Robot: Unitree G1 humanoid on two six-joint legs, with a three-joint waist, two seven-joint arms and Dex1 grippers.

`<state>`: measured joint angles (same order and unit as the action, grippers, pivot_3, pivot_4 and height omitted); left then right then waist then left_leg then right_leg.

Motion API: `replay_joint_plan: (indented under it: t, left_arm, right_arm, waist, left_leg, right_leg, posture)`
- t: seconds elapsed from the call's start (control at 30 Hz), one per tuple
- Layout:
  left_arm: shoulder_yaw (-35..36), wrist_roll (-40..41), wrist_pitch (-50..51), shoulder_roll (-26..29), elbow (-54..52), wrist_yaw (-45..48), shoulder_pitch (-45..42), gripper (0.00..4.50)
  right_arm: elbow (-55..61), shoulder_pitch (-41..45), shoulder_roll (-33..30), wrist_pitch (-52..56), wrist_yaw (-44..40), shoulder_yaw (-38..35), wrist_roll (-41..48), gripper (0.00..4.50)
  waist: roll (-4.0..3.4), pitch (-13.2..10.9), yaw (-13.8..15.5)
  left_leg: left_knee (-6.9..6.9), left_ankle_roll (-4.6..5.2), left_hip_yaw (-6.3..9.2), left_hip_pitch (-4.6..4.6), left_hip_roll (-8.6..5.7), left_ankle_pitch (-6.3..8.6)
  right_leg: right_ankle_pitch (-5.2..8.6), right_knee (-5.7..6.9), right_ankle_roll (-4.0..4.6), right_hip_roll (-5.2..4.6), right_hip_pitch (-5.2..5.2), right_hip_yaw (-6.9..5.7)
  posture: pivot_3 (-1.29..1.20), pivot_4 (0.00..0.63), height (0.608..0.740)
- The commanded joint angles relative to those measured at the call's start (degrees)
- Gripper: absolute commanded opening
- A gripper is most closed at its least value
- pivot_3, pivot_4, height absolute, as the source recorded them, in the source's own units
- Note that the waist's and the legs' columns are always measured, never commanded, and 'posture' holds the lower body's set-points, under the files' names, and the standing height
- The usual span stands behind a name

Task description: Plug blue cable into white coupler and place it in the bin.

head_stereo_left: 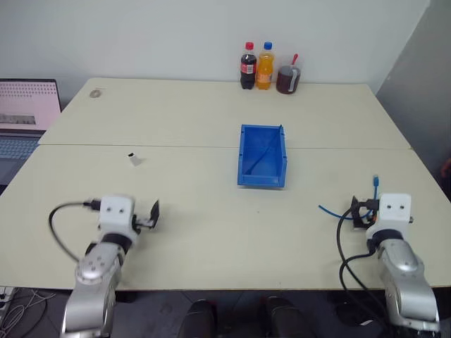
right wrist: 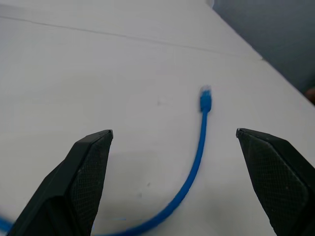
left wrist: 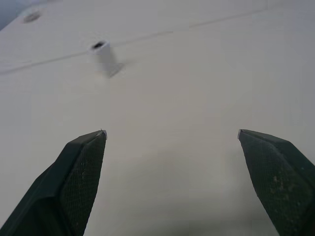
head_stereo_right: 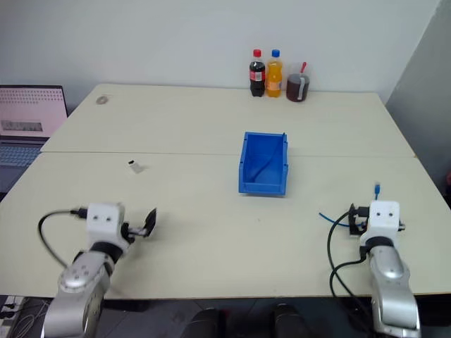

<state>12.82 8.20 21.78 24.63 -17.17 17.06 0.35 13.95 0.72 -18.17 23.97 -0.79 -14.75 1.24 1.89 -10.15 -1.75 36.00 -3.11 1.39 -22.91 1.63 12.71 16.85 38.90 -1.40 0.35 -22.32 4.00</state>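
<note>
The blue cable is lying in a smooth, wide curve (right wrist: 184, 191). I expect its tail (head_stereo_left: 330, 211) to stick out in a gentle bow when I pick up the plug.
The blue cable (right wrist: 196, 164) lies curved on the table at the right, its plug (head_stereo_left: 375, 181) pointing away from me. My right gripper (right wrist: 173, 132) hovers open just short of the cable, which runs between the two black fingers. The white coupler (head_stereo_left: 135, 159) stands on the table at the left, dark end up; it also shows as the coupler (left wrist: 107, 59) ahead of my left gripper (left wrist: 171, 135) and a little to one side. That left gripper is open and holds nothing. The blue bin (head_stereo_left: 261, 177) sits mid-table, apart from both grippers.
Two bottles (head_stereo_left: 256, 67) and a cup of dark drink (head_stereo_left: 288, 79) stand at the table's far edge. A laptop (head_stereo_left: 27, 113) sits off the table's left side. A small round mark (head_stereo_left: 96, 92) lies at the far left corner. A seam (head_stereo_left: 183, 146) crosses the table.
</note>
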Motion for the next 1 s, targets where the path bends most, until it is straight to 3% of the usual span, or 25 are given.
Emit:
replay_joint_plan:
  t: [0.03, 0.1, 0.33, 0.57, 0.77, 1.0]
  left_arm:
    - [-4.49, 4.21, 1.66, 2.99, -0.77, 8.7, -8.49, 4.5]
    - [-7.53, 6.66, 2.87, 4.22, -1.26, 13.91, -12.66, 4.5]
    - [-17.33, 12.48, 5.27, 8.19, -1.68, 30.69, -22.92, 4.5]
    - [-24.18, 13.65, 5.3, 6.75, 1.1, 39.31, -31.19, 4.5]
    - [-25.33, 13.97, 5.56, 6.49, 2.24, 42.79, -32.55, 4.5]
    - [-25.14, 14.6, 6.6, 6.73, 2.97, 44.04, -33.39, 4.5]
  right_arm:
    - [-6.83, 4.96, -2.91, -0.99, -0.52, -1.59, -0.61, 4.27]
    - [-11.87, 8.32, -4.28, -1.82, -0.92, -1.73, -0.3, 4.27]
    - [-27.07, 17.8, -7.55, -4.87, -1.55, -1.88, 0.23, 4.27]
    - [-37.96, 22.87, -9.85, -8.19, -2.81, -0.46, -0.27, 4.27]
    - [-40.71, 23.25, -10.23, -7.11, -3.1, -1.72, 1.35, 2.65]
    - [-42.43, 22.77, -10.54, -5.49, -1.21, -2.98, 2.46, 1.13]
  waist:
    - [0.0, 0.0, 0.02]
    - [0.0, 0.0, -0.08]
    - [-0.02, -0.05, -0.68]
    - [-0.02, -0.05, -0.77]
    - [-0.02, -0.05, -0.96]
    - [-0.01, -0.04, -0.16]
  left_leg:
    - [0.0, 0.0, -0.03, -0.01, -0.03, 0.0]
    - [-0.01, 0.0, -0.08, -0.04, -0.08, 0.0]
    - [-0.13, 0.02, -0.12, -0.1, -0.07, 0.08]
    - [-0.07, 0.03, -0.1, -0.06, -0.05, 0.08]
    - [-0.02, 0.03, -0.06, -0.04, -0.04, 0.08]
    - [0.07, 0.04, -0.05, -0.05, -0.08, 0.08]
  right_leg:
    - [-0.02, -0.01, -0.04, 0.0, 0.02, 0.01]
    - [-0.22, -0.07, -0.39, 0.01, 0.01, 0.04]
    - [-0.24, -0.14, -0.28, 0.16, -0.06, 0.08]
    - [-0.2, -0.08, -0.32, 0.26, -0.04, 0.1]
    - [-0.2, -0.04, -0.33, 0.26, 0.0, 0.08]
    - [-0.2, -0.04, -0.35, 0.23, 0.05, 0.08]
  posture:
    - [0.0, 0.15, 0.74]
    - [0.0, 0.15, 0.74]
    - [0.0, 0.15, 0.74]
    - [0.0, 0.15, 0.74]
    - [0.0, 0.15, 0.74]
    - [0.0, 0.15, 0.74]
